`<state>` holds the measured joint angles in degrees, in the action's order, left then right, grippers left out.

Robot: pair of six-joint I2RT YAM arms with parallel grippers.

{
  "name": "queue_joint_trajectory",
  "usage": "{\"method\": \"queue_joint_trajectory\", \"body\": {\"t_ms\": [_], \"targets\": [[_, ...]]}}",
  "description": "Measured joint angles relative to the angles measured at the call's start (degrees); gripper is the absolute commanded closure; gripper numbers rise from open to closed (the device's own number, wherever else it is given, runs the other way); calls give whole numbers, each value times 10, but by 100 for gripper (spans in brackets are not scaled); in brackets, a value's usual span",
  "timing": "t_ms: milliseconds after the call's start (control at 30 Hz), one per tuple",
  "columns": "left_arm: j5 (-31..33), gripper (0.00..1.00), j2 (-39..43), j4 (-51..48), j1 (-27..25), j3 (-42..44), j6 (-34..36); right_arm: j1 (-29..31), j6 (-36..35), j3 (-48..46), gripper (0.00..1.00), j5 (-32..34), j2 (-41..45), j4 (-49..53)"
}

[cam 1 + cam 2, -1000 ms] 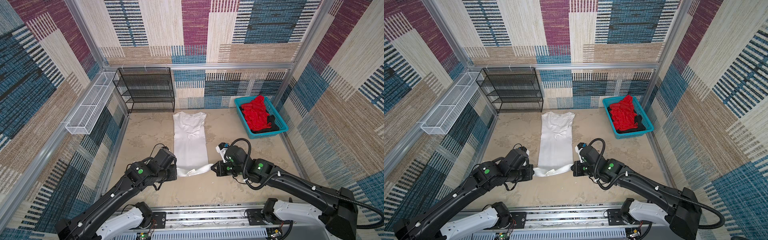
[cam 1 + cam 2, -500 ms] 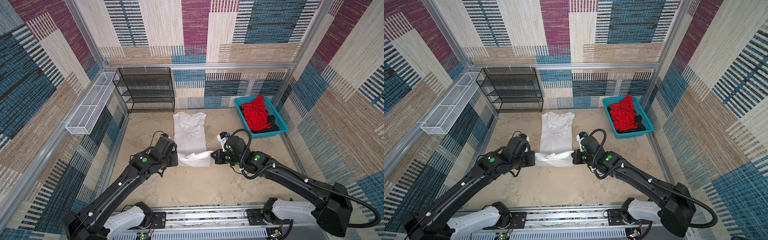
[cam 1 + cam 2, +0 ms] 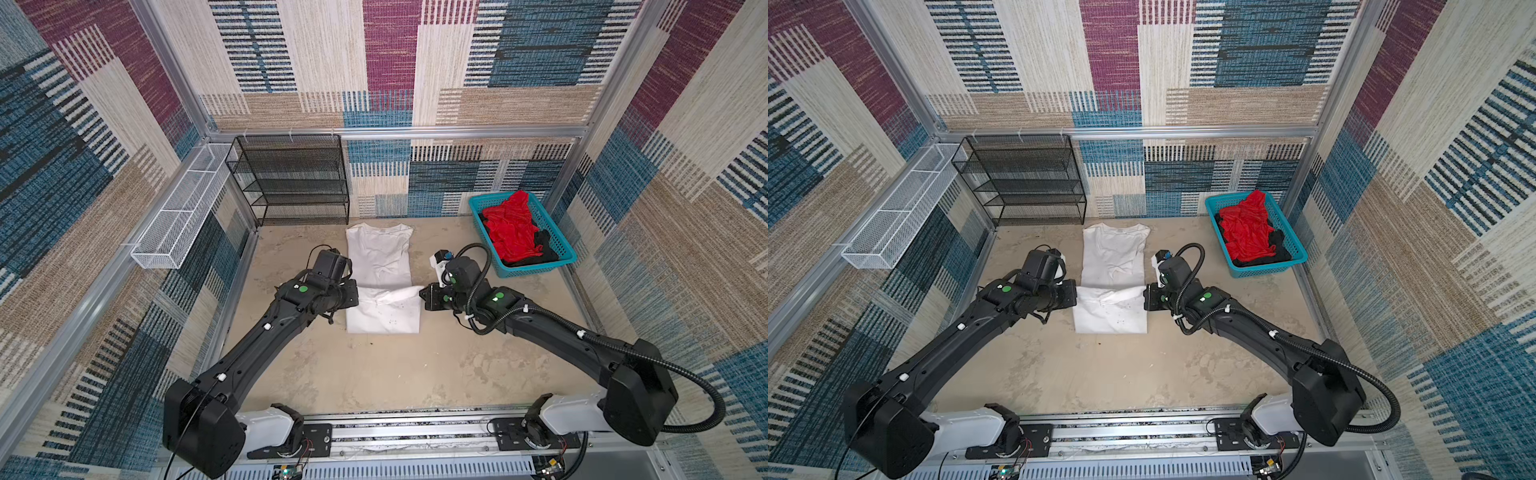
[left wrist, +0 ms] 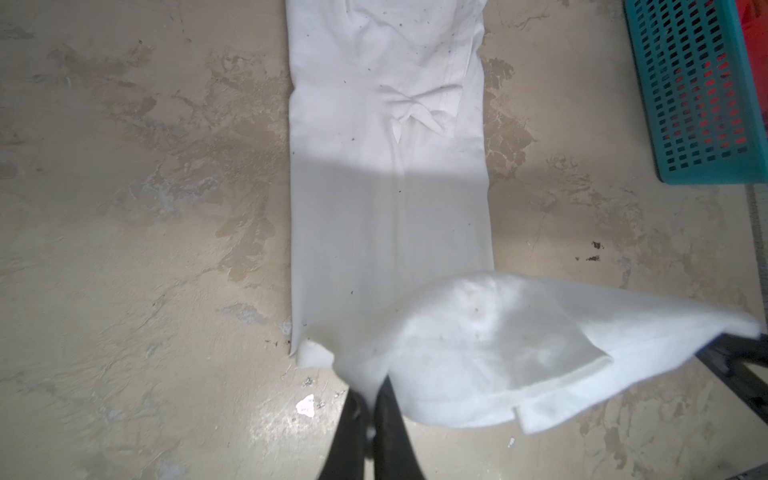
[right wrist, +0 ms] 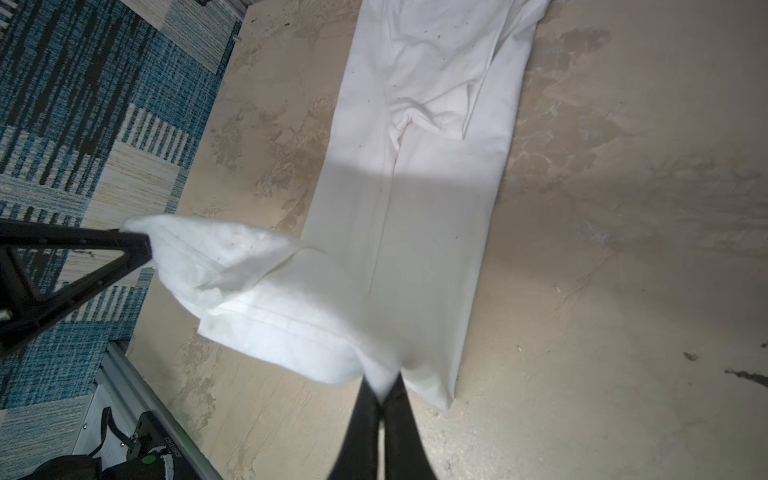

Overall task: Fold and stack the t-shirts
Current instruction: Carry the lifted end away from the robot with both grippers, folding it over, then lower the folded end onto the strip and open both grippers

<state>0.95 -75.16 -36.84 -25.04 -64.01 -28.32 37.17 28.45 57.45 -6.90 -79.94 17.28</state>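
My left gripper keeps bringing the lifted hem (image 3: 390, 295) toward the collar (image 3: 379, 228) until the hem lies flat, and then lets go, because the hem reaches across the full width of the white t-shirt.
The white t-shirt (image 3: 380, 253) (image 3: 1113, 253) lies as a long narrow strip on the floor, collar at the far end. Its near end is doubled back over itself. My left gripper (image 3: 353, 297) (image 4: 372, 395) is shut on one corner of the lifted hem. My right gripper (image 3: 420, 293) (image 5: 381, 390) is shut on the opposite corner. The hem sags between them just above the shirt (image 4: 390, 166) (image 5: 415, 166). The red t-shirt (image 3: 513, 228) (image 3: 1246, 230) is heaped on the black t-shirt (image 3: 542, 245) in the turquoise basket (image 3: 536, 268).
The basket (image 3: 1266, 270) stands at the back right by the wall, close to my right arm. A black wire shelf (image 3: 291, 183) stands against the back wall. A white wire tray (image 3: 178, 216) hangs on the left wall. The arm rail (image 3: 374, 432) runs along the front.
Both grippers have moved away from the front edge towards the collar, carrying the hem with them. The near part of the white t-shirt now lies folded over itself.
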Motion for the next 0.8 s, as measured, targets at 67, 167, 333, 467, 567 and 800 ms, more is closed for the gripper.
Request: {"method": "queue_joint_trajectory", "body": {"t_ms": [67, 167, 333, 467, 567, 800], "targets": [[-11, 100, -17, 9, 10, -9, 4, -9, -5, 3, 100, 0, -11, -10], [-14, 100, -40, 22, 23, -21, 11, -21, -17, 12, 100, -6, -35, -25], [-28, 100, -85, 39, 42, -44, 22, -36, -34, 36, 100, -16, -79, -41], [-40, 100, -124, 50, 55, -62, 30, -50, -47, 57, 100, -26, -117, -53], [-42, 100, -146, 55, 63, -68, 30, -59, -56, 71, 100, -37, -148, -60], [-55, 100, -203, 79, 85, -79, 34, -77, -69, 107, 100, -65, -223, -79]]}}
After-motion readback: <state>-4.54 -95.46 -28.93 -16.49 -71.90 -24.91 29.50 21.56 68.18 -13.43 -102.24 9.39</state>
